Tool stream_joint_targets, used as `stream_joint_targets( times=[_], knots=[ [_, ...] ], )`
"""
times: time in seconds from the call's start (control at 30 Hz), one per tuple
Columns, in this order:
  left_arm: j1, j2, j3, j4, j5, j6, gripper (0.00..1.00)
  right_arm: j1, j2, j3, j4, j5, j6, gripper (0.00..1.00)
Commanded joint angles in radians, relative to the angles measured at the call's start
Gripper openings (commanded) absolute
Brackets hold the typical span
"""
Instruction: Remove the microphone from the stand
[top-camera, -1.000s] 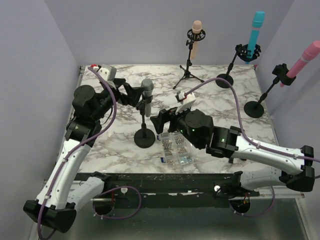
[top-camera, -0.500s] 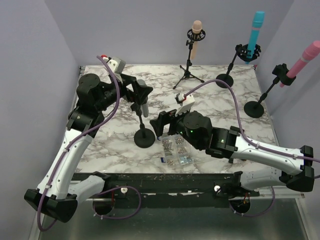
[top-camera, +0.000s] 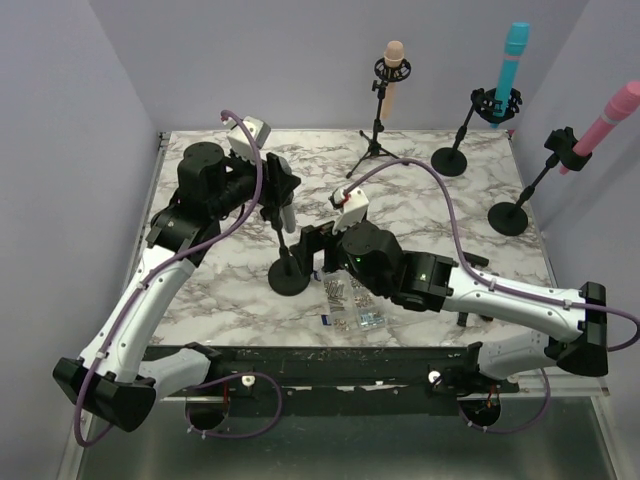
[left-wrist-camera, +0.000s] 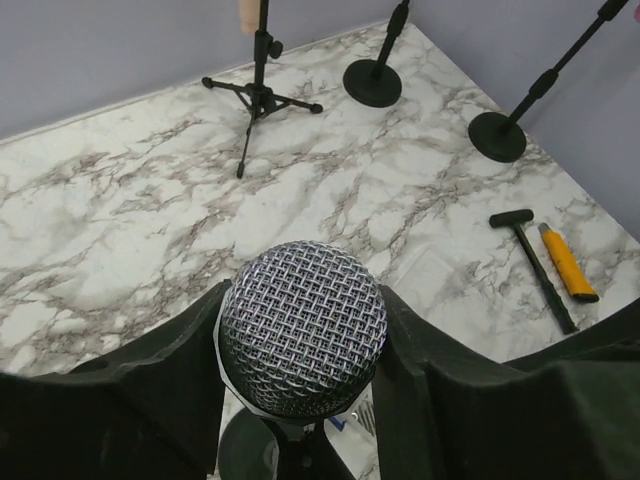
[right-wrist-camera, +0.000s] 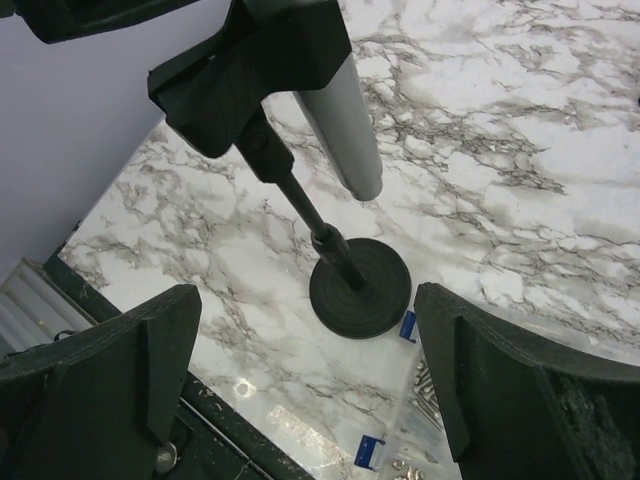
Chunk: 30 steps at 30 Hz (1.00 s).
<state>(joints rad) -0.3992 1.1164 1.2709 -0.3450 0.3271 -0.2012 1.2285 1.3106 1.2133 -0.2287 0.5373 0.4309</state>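
The grey microphone's body (right-wrist-camera: 342, 135) rests in a free-standing stand's black clip, so I should hold the clip's lower end (right-wrist-camera: 200, 112) with my right gripper while my left gripper pulls.
A grey microphone (right-wrist-camera: 340, 115) with a silver mesh head (left-wrist-camera: 302, 335) sits in the black clip of a short stand (right-wrist-camera: 310, 215). The stand has a round black base (top-camera: 290, 275). My left gripper (left-wrist-camera: 302, 345) is shut on the mesh head, one finger pressing each side. In the top view it covers the head (top-camera: 280, 190), and only the grey body (top-camera: 285, 217) shows below it. Just right of the stand, my right gripper (top-camera: 312, 250) stands wide open. Its fingers (right-wrist-camera: 310, 370) hang well above the base (right-wrist-camera: 360, 287) and touch nothing.
A clear bag of screws (top-camera: 352, 305) lies just right of the stand's base. Three other stands at the back hold a peach microphone (top-camera: 393, 62), a blue one (top-camera: 512, 55) and a pink one (top-camera: 610, 115). A hammer (left-wrist-camera: 535, 265) and an orange tool (left-wrist-camera: 568, 265) lie to the right.
My left gripper came in from the left, settled over the microphone's head and closed on it. My right arm slid left, closer to the stand, staying open.
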Motion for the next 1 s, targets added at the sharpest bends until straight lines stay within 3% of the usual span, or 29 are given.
stream_joint_targets(
  times=[0.0, 0.1, 0.23, 0.43, 0.6, 0.83, 0.97],
  knots=[
    [-0.042, -0.012, 0.066, -0.089, -0.204, 0.010, 0.31, 0.002, 0.057, 0.059, 0.025, 0.037, -0.014, 0.97],
    [-0.087, -0.017, 0.102, -0.139, -0.381, -0.034, 0.00, 0.020, 0.099, 0.077, 0.091, 0.088, -0.046, 0.98],
    [-0.137, -0.010, 0.137, -0.201, -0.572, -0.110, 0.00, 0.075, 0.154, 0.106, 0.204, 0.170, -0.116, 0.98],
    [-0.166, -0.008, 0.168, -0.291, -0.770, -0.271, 0.00, 0.110, 0.168, 0.012, 0.529, 0.235, -0.234, 0.97],
    [-0.166, 0.019, 0.187, -0.352, -0.813, -0.354, 0.00, 0.112, 0.237, 0.022, 0.683, 0.236, -0.342, 0.94],
    [-0.168, 0.012, 0.174, -0.358, -0.796, -0.372, 0.00, 0.112, 0.347, 0.100, 0.749, 0.216, -0.421, 0.92],
    [-0.170, 0.009, 0.175, -0.369, -0.770, -0.359, 0.00, 0.111, 0.410, 0.160, 0.775, 0.283, -0.509, 0.87]
  ],
)
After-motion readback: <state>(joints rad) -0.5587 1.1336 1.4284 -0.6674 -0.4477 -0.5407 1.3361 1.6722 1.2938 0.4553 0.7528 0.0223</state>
